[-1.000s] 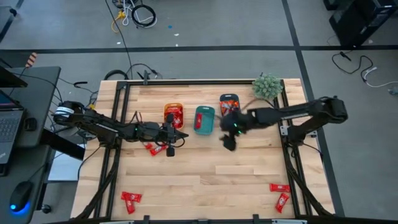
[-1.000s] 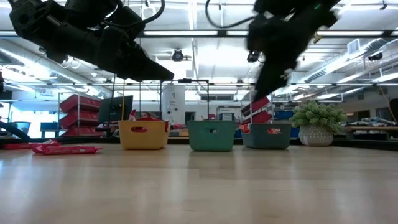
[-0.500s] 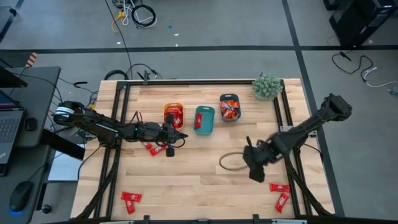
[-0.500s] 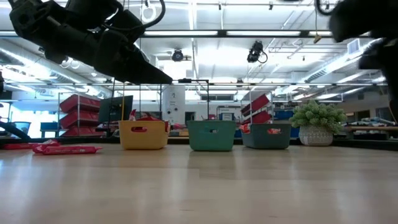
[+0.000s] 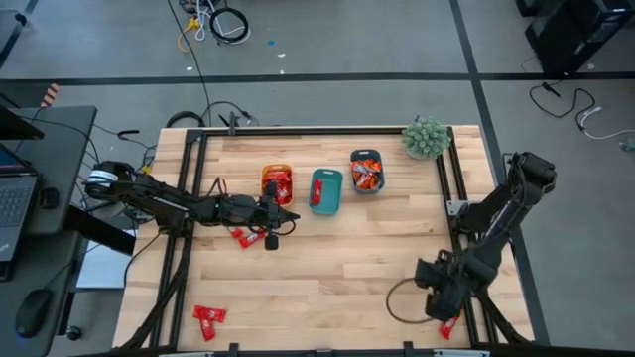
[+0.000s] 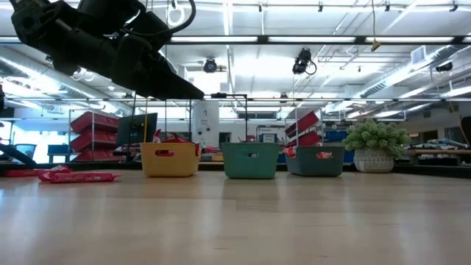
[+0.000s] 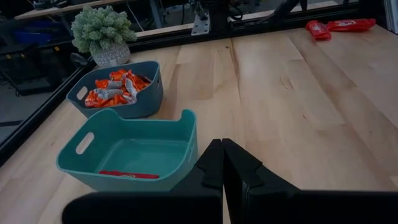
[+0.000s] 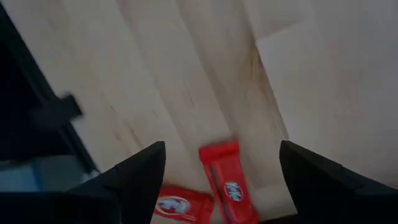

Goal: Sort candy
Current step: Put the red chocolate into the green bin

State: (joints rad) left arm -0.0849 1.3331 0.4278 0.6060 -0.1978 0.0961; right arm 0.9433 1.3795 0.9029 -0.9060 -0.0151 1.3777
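My right gripper should keep going down and close across the wrapper's narrow width (image 8: pixel 229 180), because the red KitKat candy's loose end (image 8: pixel 219 152) is lined up between my open fingers.
Small red wrapped candies lie flat in groups: two by my left arm (image 5: pixel 248 238), two near the near-left corner (image 5: pixel 208 315), two at the near-right corner (image 5: pixel 446 325). My right gripper (image 5: pixel 444 302) hangs open above that last pair (image 8: pixel 227 183), its fingers either side of them without touching. My left gripper (image 5: pixel 291 218) is shut and raised off the table (image 6: pixel 199 92), pointing toward the teal bin (image 7: pixel 134 152), which holds one red candy (image 7: pixel 127 175). The blue-grey bin (image 7: pixel 118 87) holds orange-red candies. The yellow-orange bin (image 5: pixel 277 183) also holds candies.
The three bins stand in a row along the far half of the table (image 6: pixel 250 160). A small potted plant (image 5: pixel 426 137) sits at the far-right corner. A black frame rail (image 5: pixel 458 213) runs along the table's right side, close to my right arm. Bare wood lies in the middle.
My right gripper has swept quickly from above the blue-grey bin toward the table's near-right corner and now hangs over the two candies there. It has dropped out of the low view. My left arm has kept still.
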